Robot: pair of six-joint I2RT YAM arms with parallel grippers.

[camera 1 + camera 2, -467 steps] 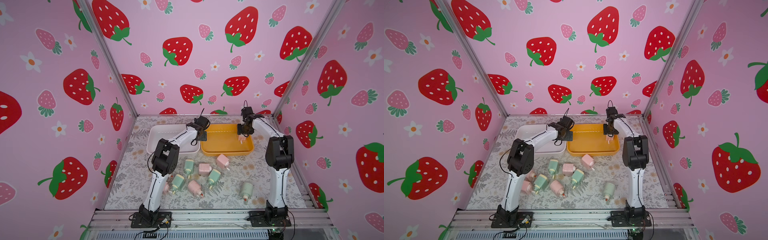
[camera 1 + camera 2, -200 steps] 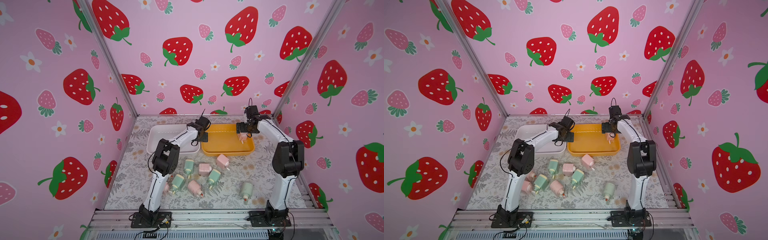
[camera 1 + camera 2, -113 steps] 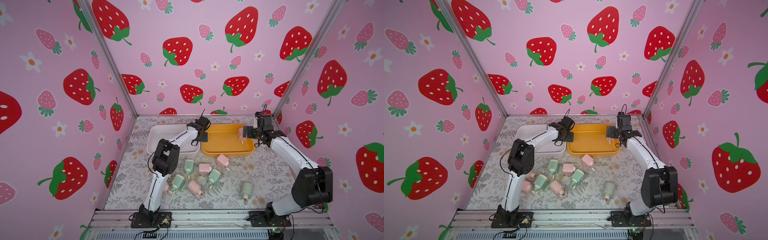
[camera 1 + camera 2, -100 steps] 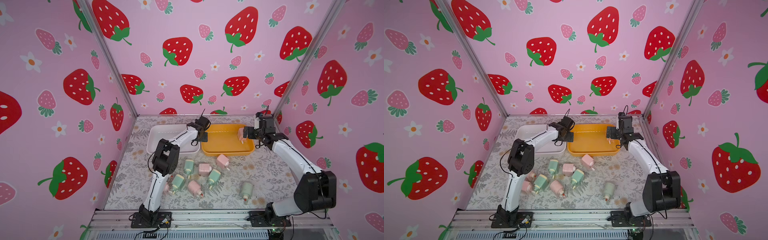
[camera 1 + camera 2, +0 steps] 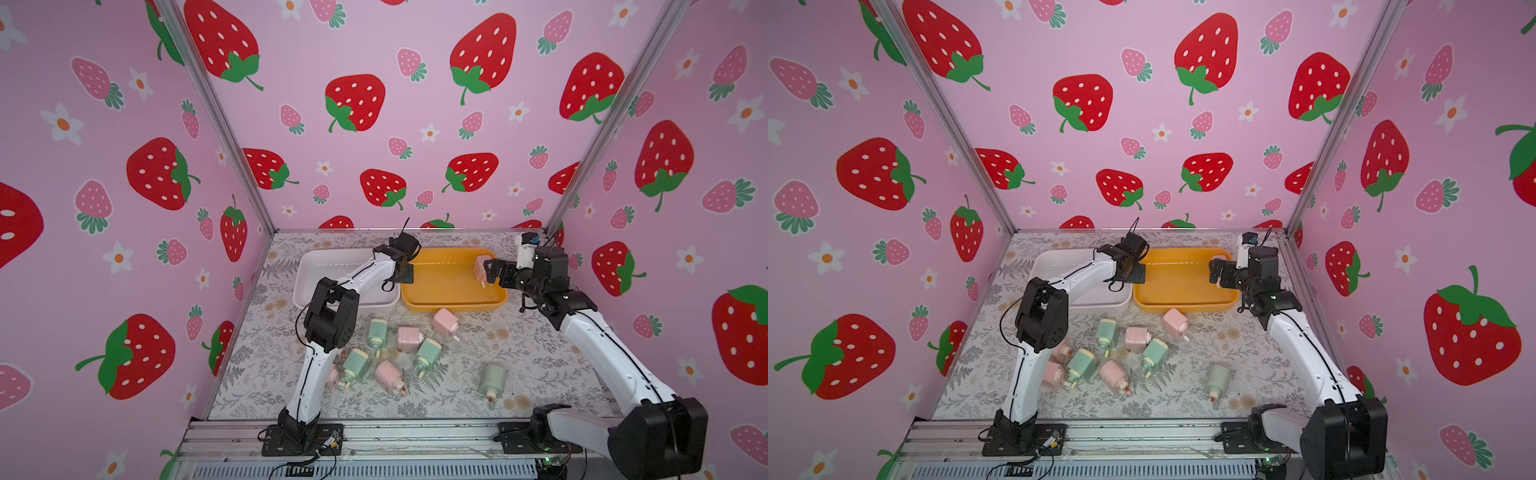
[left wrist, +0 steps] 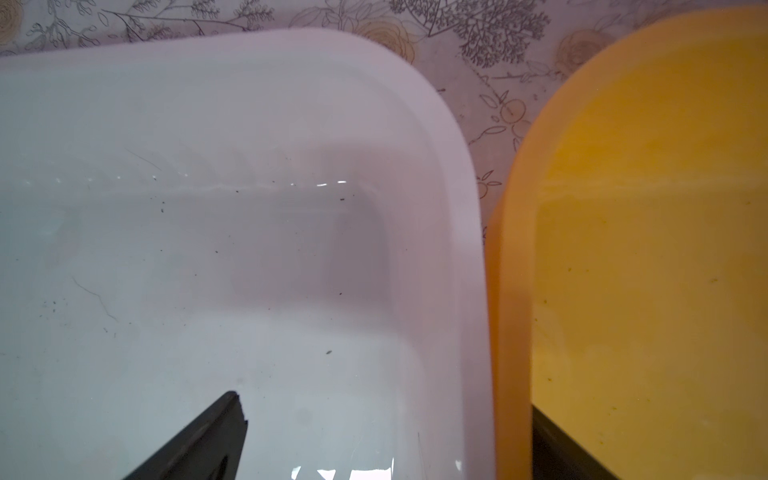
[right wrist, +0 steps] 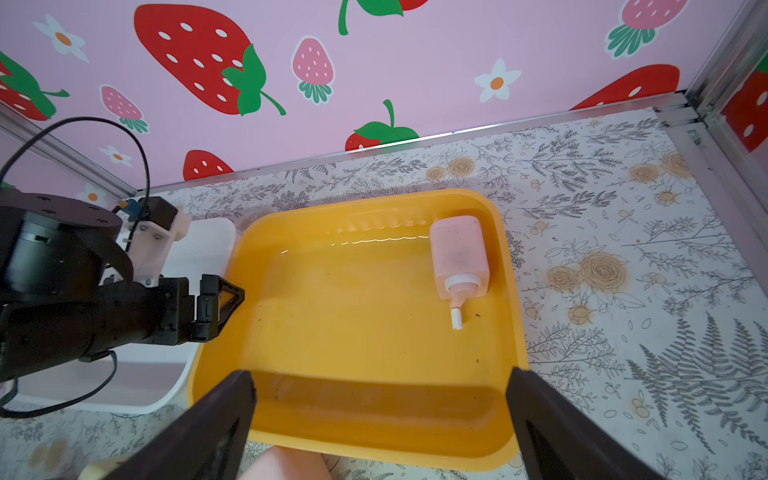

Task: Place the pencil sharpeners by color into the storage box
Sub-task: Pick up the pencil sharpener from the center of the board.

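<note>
The pink sharpener [image 5: 444, 321] by the yellow box's front edge is like the one inside [image 5: 481, 268], so my right gripper keeps going there with open fingers until they straddle it.
One pale pink pencil sharpener [image 7: 459, 257] lies in the yellow storage box [image 5: 440, 305], near its far right corner. My right gripper [image 5: 491, 273] hangs open just beside it, nothing between its fingers [image 7: 224, 415]. My left gripper [image 5: 405, 275] is open over the seam between the white storage box [image 6: 208, 124] and the yellow one [image 6: 644, 249], holding nothing. On the table lie several loose pencil sharpeners: mint green ones [image 5: 377, 331] [image 5: 428, 351] [image 5: 491, 380] and pink ones [image 5: 409, 338] [image 5: 444, 322] [image 5: 389, 375]. Two more pink ones [image 5: 1054, 372] are partly hidden behind the left arm.
The white storage box [image 5: 309, 266] holds nothing that I can see. Both boxes stand side by side at the back, close to the strawberry-print walls [image 5: 374, 124]. A metal rail [image 5: 374, 432] with the arm bases runs along the front edge.
The right arm has opened its gripper and lifted it, leaving the pink pencil sharpener lying in the yellow box. The left arm has not moved.
</note>
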